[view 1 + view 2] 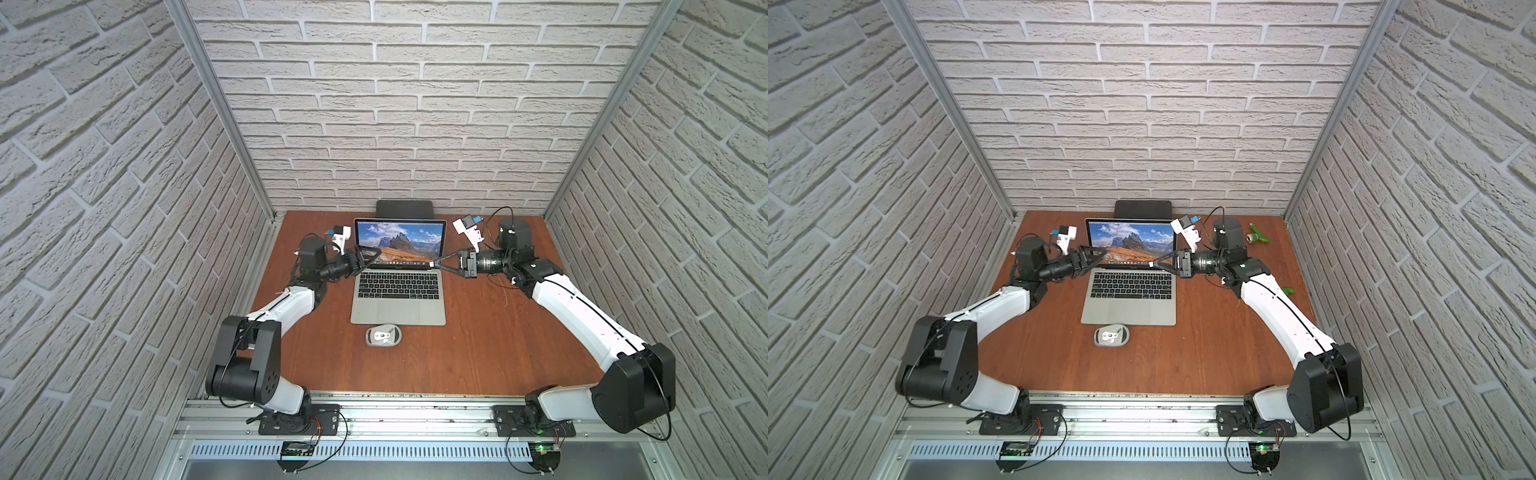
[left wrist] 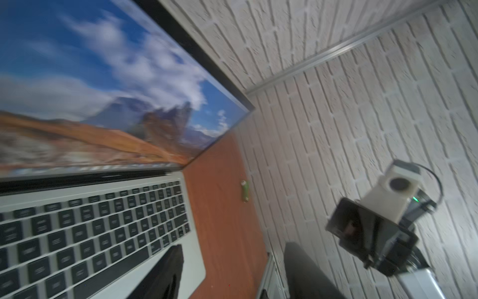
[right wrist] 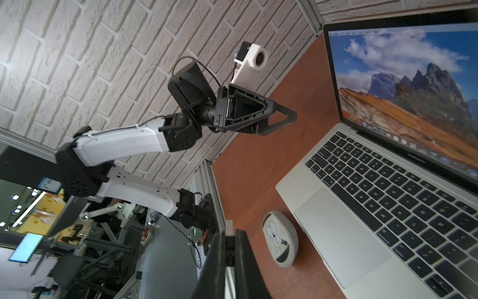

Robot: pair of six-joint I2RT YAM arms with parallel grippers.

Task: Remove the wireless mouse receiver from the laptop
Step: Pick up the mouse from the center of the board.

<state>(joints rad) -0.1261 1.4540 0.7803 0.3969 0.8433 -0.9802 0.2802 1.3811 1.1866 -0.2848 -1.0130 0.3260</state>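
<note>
The light-grey mouse (image 1: 384,335) is lying belly-up, clear of the laptop. My left gripper should keep going down with its fingers open to the mouse's near end (image 1: 370,336) and close there.
The silver laptop (image 1: 397,309) (image 1: 1128,309) stands open mid-table, its mountain wallpaper lit; both wrist views show it too (image 2: 77,181) (image 3: 341,233). My right gripper (image 1: 435,263) (image 1: 1151,264) (image 3: 229,248) hovers by the screen's lower right corner. It is shut on the wireless mouse receiver (image 1: 432,263) (image 1: 1149,264), a tiny white stub at its fingertips, clear of the laptop's side. My left gripper (image 1: 372,258) (image 1: 1096,257) (image 2: 238,274) is open and empty over the laptop's left hinge corner.
A light-grey mouse (image 1: 383,335) (image 1: 1111,335) (image 3: 280,238) lies belly-up just in front of the laptop. A flat dark pad (image 1: 404,208) leans at the back wall. Green pieces (image 1: 1258,237) (image 2: 245,191) lie along the table's right side. Brick walls close in three sides.
</note>
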